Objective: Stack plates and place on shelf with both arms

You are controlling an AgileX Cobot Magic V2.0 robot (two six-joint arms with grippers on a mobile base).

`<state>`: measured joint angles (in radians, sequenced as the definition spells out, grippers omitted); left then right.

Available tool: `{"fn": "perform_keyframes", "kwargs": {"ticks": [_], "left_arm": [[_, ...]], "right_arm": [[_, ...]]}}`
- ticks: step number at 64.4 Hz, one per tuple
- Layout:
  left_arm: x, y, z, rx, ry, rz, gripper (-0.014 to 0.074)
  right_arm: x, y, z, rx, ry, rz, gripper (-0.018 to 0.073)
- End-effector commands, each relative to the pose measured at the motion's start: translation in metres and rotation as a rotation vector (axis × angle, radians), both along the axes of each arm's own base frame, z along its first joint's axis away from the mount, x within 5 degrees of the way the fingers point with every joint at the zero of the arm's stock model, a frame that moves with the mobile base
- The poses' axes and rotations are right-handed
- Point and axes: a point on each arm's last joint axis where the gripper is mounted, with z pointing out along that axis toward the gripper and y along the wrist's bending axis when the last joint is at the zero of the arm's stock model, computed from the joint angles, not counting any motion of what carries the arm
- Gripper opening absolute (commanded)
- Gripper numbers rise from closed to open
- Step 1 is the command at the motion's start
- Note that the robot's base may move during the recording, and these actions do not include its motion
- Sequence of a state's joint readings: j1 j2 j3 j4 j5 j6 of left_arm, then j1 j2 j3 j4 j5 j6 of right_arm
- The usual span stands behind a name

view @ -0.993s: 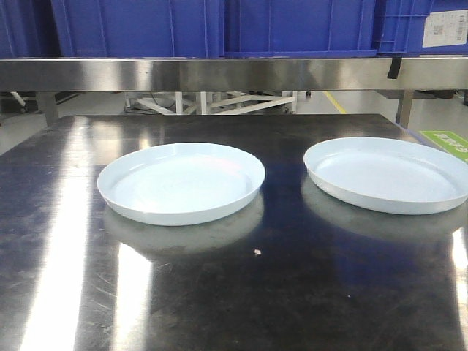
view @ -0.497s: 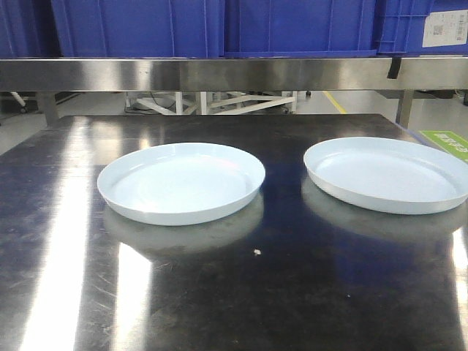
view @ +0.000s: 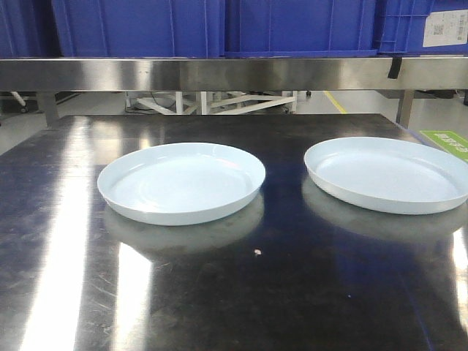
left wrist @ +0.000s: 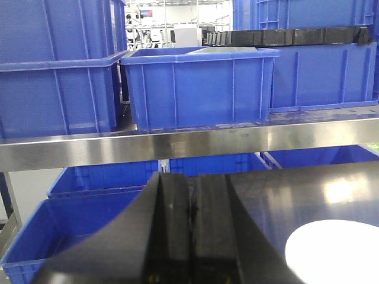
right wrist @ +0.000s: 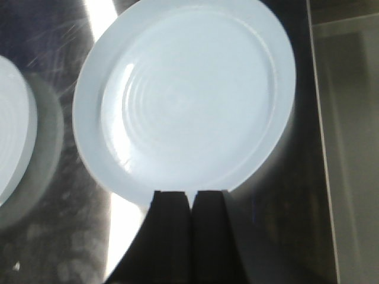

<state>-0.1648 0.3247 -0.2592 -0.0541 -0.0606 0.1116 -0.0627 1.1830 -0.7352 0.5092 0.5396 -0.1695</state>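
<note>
Both plates have the same shallow curve. The plate under my right gripper will fit closely into the other one when I stack it.
Two pale bluish-white plates lie apart on the dark steel tabletop, the left plate and the right plate. Neither gripper shows in the front view. In the right wrist view, my right gripper is shut and holds nothing, with its tips over the near rim of the right plate. The left plate shows at that view's left edge. My left gripper is shut and empty, pointing at the shelf rail. A piece of a plate shows at the lower right. The shelf rail runs behind the table.
Big blue crates stand on the shelf above the rail, and more crates show in the left wrist view. The tabletop is dark and reflective, and its right edge lies close beside the right plate.
</note>
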Motion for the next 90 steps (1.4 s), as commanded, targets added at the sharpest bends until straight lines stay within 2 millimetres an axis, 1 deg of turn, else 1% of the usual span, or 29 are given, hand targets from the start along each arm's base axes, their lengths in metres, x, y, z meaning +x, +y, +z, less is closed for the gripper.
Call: {"fn": "perform_keyframes", "kwargs": {"ticks": [1, 8, 12, 14, 22, 28, 39, 49, 58, 67, 73, 84, 90], "left_arm": [[-0.001, 0.001, 0.019, -0.032, -0.111, 0.005, 0.0083], [-0.001, 0.001, 0.019, -0.032, -0.111, 0.005, 0.0083], [-0.001, 0.001, 0.019, -0.032, -0.111, 0.005, 0.0083], [-0.001, 0.001, 0.019, -0.032, -0.111, 0.005, 0.0083], [-0.001, 0.001, 0.019, -0.032, -0.111, 0.005, 0.0083], [-0.001, 0.001, 0.019, -0.032, -0.111, 0.005, 0.0083], [-0.001, 0.001, 0.019, -0.032, -0.111, 0.005, 0.0083], [-0.001, 0.001, 0.019, -0.032, -0.111, 0.005, 0.0083], [-0.001, 0.001, 0.019, -0.032, -0.111, 0.005, 0.0083], [-0.001, 0.001, 0.019, -0.032, -0.111, 0.005, 0.0083], [-0.001, 0.001, 0.019, -0.032, -0.111, 0.005, 0.0083], [-0.001, 0.001, 0.019, -0.032, -0.111, 0.005, 0.0083], [-0.001, 0.001, 0.019, -0.032, -0.111, 0.005, 0.0083]], "right_arm": [[0.017, -0.011, 0.02, 0.017, -0.054, -0.045, 0.0139], [0.032, -0.026, 0.024, 0.028, -0.021, -0.078, 0.0272], [0.041, -0.032, 0.027, 0.03, -0.017, -0.092, 0.0329], [0.046, -0.034, 0.027, 0.032, -0.011, -0.095, 0.0343], [0.073, -0.041, 0.022, 0.056, 0.041, -0.098, 0.0351], [0.095, -0.044, 0.012, 0.087, 0.105, -0.096, 0.0351], [0.119, -0.049, 0.003, 0.08, 0.151, -0.088, 0.0351], [0.129, -0.051, -0.006, 0.07, 0.192, -0.07, 0.0351], [0.133, -0.053, -0.018, 0.052, 0.229, -0.063, 0.0351], [0.134, -0.054, -0.02, 0.042, 0.235, -0.061, 0.0351], [0.135, -0.055, -0.026, 0.034, 0.252, -0.057, 0.0351], [0.137, -0.051, -0.03, 0.029, 0.263, -0.043, 0.0351], [0.139, -0.044, -0.034, 0.027, 0.272, -0.024, 0.0347]]}}
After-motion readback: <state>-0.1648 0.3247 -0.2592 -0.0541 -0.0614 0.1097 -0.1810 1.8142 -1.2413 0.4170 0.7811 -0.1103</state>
